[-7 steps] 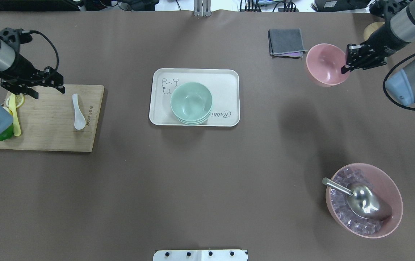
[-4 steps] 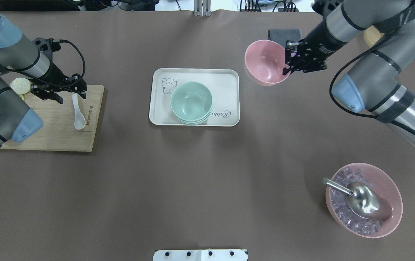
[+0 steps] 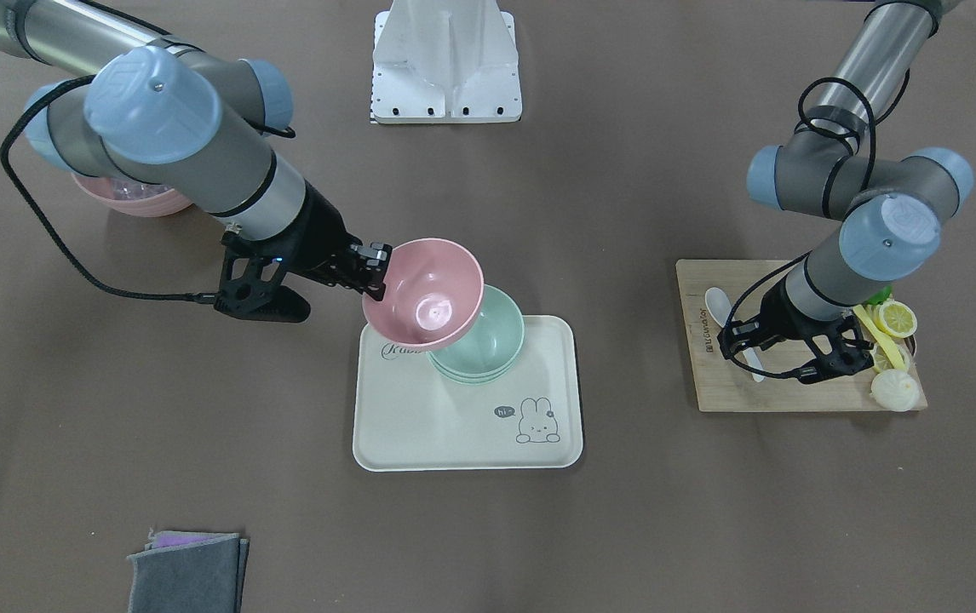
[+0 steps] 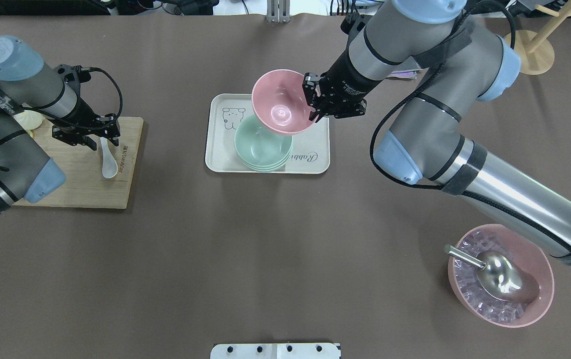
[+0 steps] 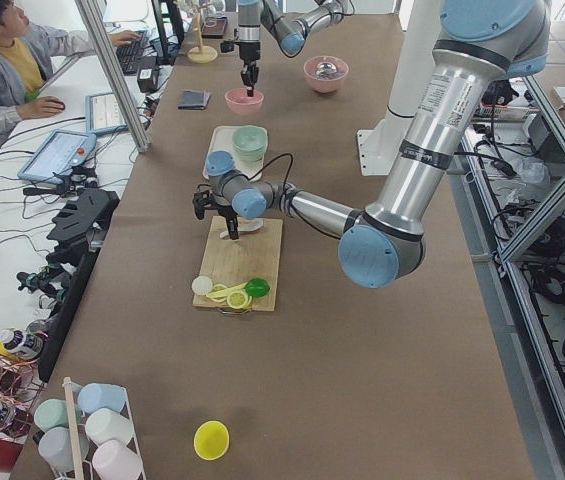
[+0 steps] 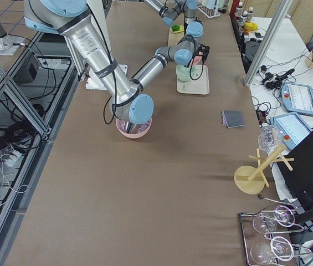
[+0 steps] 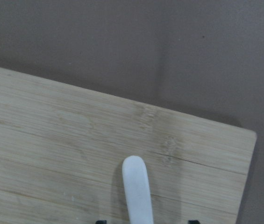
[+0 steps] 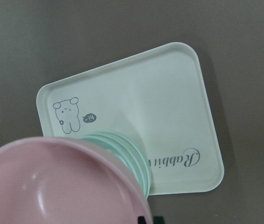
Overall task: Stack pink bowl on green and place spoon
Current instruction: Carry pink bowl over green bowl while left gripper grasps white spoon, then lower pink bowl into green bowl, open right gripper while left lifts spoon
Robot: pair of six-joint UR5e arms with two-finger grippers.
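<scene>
The white spoon seems as long as the pink bowl (image 3: 424, 295) is across, so the spoon's handle (image 3: 754, 364) will stick out over the bowl's rim when I set it inside.
The plain pink bowl (image 4: 281, 102) hangs tilted over the stack of green bowls (image 4: 263, 144) on the cream tray (image 4: 220, 149), and overlaps the stack's far rim. My right gripper (image 4: 315, 102) is shut on the pink bowl's rim; it also shows in the front view (image 3: 373, 268). The white spoon (image 4: 107, 159) lies on the wooden cutting board (image 4: 81, 184). My left gripper (image 4: 100, 141) is open, low over the spoon's handle. In the left wrist view the handle (image 7: 136, 186) lies between the two fingertips.
A second pink bowl (image 4: 500, 275) with clear cubes and a steel scoop stands front right. Lemon slices (image 3: 895, 319), a yellow utensil and a bun (image 3: 895, 390) sit at the board's outer end. A grey cloth (image 3: 186, 570) lies at the far side, a wooden stand (image 4: 534, 50) at back right.
My right arm has carried the pink bowl leftward from the back right to over the tray and green bowls. My left gripper has moved right, onto the spoon's handle.
</scene>
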